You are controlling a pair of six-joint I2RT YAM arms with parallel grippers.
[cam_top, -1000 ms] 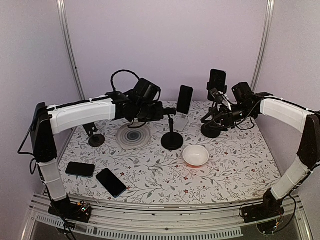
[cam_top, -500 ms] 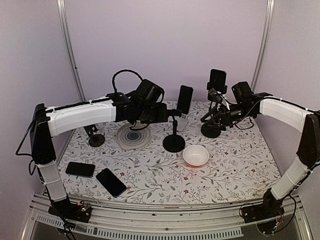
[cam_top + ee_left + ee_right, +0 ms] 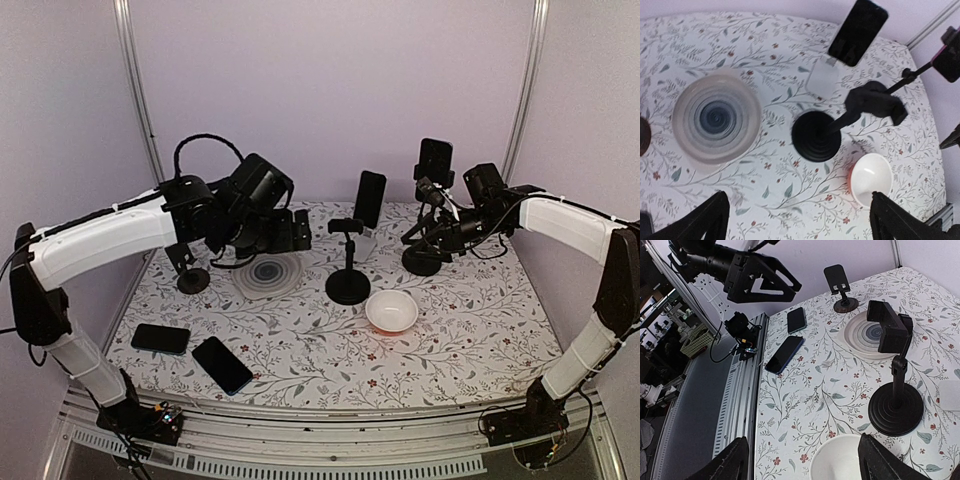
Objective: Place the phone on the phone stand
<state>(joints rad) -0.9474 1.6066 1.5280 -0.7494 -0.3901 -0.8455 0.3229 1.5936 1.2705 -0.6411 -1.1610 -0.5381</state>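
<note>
The nearer phone (image 3: 222, 366) is clear of the other phone. My open left gripper should keep going toward its far end (image 3: 207, 348) until the fingers close across its width.
The black phone stand (image 3: 347, 285) rises mid-table with its clamp (image 3: 347, 226) holding nothing; its round base (image 3: 816, 136) and clamp (image 3: 875, 100) show in the left wrist view, and the stand (image 3: 896, 410) shows from the right wrist. Two dark phones (image 3: 160, 339) (image 3: 222, 364) lie flat at the front left, the nearer phone (image 3: 784, 354) also seen from the right wrist. My left gripper (image 3: 297, 232) hovers left of the stand, open and holding nothing (image 3: 797, 222). My right gripper (image 3: 428, 232) is open near the back right, nothing between its fingers (image 3: 805, 462).
A phone (image 3: 370, 198) leans on a white stand (image 3: 362, 243) behind the black one. Another phone (image 3: 434, 163) sits in a tall stand (image 3: 422, 262) at the back right. A grey plate (image 3: 267, 272), a small folding stand (image 3: 190, 275) and a white bowl (image 3: 391, 311) are nearby.
My left gripper has let go of the black stand's clamp, opened wide and drawn back to the left. The right gripper's jaws have stayed as they were.
</note>
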